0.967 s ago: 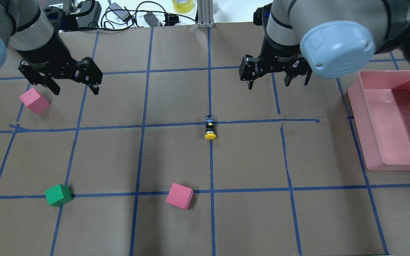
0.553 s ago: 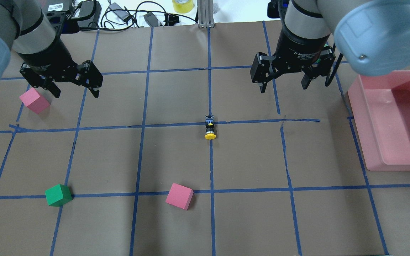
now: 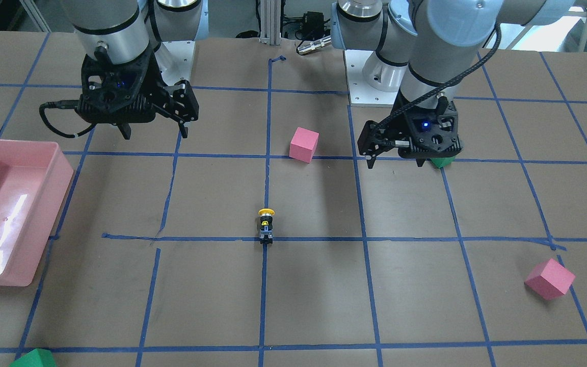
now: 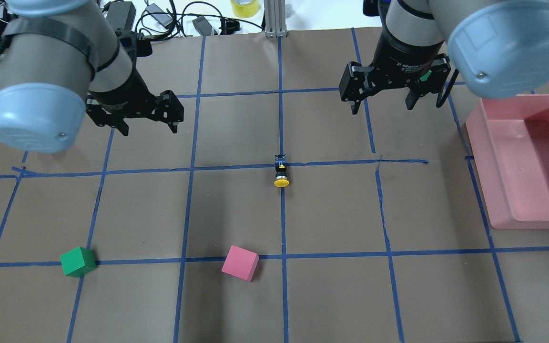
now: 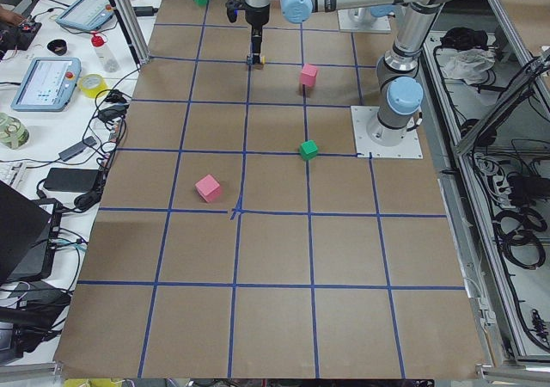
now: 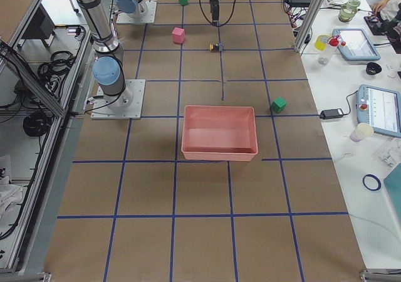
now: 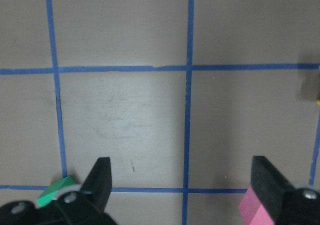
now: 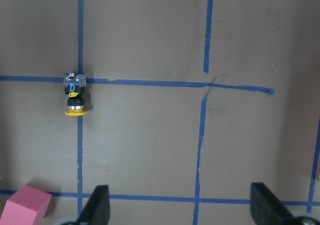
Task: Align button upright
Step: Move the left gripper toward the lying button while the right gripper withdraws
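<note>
The button [image 3: 265,226] has a squared block [image 3: 265,239] at the end opposite its yellow cap, so it will stand on its own when I turn it upright.
The button [image 4: 281,172] lies on its side on a blue tape crossing at mid table, with its yellow cap toward the robot. It also shows in the front view [image 3: 266,226] and the right wrist view [image 8: 75,95]. My left gripper [image 4: 149,125] is open and empty, above the table to the button's far left. My right gripper [image 4: 381,105] is open and empty, beyond the button to its right. Neither touches the button. In the left wrist view a blurred dark piece [image 7: 312,87] sits at the right edge.
A pink bin [image 4: 493,190] stands at the table's right side. A green cube [image 4: 78,261] and a pink cube [image 4: 240,262] lie near the front. Another pink cube [image 3: 549,278] lies at the far left, hidden under my left arm in the overhead view.
My left arm has swung right toward the middle and now covers the far-left pink cube. My right gripper has moved right and up. The button has not moved.
</note>
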Controlling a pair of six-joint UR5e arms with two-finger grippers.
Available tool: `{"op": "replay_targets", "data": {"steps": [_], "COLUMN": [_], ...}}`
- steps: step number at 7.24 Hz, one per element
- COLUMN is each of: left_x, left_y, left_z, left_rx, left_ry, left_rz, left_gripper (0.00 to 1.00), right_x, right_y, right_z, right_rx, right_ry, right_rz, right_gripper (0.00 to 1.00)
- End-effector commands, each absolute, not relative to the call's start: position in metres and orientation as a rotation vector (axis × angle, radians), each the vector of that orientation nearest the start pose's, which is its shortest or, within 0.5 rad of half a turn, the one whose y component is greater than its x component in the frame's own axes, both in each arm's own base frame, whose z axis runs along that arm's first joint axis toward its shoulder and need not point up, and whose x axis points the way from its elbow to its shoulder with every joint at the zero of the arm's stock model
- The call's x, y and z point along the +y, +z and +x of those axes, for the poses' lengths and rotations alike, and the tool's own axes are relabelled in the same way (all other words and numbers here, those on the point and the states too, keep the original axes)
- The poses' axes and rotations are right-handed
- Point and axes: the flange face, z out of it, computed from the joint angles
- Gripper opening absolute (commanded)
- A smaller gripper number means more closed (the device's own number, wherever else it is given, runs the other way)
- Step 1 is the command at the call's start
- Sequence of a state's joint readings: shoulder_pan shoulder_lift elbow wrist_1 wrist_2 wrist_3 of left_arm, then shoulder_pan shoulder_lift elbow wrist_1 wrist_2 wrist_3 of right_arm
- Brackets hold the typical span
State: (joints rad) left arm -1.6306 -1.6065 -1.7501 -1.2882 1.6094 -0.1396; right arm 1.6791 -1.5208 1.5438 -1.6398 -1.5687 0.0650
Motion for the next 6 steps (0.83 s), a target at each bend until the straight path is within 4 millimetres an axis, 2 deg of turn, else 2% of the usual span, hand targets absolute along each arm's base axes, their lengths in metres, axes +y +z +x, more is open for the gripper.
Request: {"op": "replay_targets", "data": {"steps": [1, 2, 3, 4, 6], "left_x": [-0.488, -0.489, -0.49, -0.483, -0.486], "left_y": [0.362, 0.353, 0.338, 0.306, 0.28], "left_z": [-0.201, -0.223, -0.242, -0.259, -0.286], "left_rx": [3.177, 3.259, 3.264, 3.224, 3.237], "left_ry": [-0.046, -0.042, -0.021, 0.074, 0.046], "left_rz": [-0.294, -0.285, -0.358, -0.46, -0.447], "left_gripper": [1.0, 1.0, 1.0, 1.0, 1.0], "right_x": [-0.518, -0.518, -0.509, -0.508, -0.508], "right_y": [0.487, 0.493, 0.51, 0.504, 0.507], "right_z": [0.167, 0.166, 0.165, 0.167, 0.164], "right_rx": [3.126, 3.12, 3.118, 3.115, 3.112], "right_ry": [-0.141, -0.165, -0.213, -0.191, -0.2], "right_rz": [-0.113, -0.123, -0.126, -0.128, -0.117], "right_gripper": [1.0, 1.0, 1.0, 1.0, 1.0]}}
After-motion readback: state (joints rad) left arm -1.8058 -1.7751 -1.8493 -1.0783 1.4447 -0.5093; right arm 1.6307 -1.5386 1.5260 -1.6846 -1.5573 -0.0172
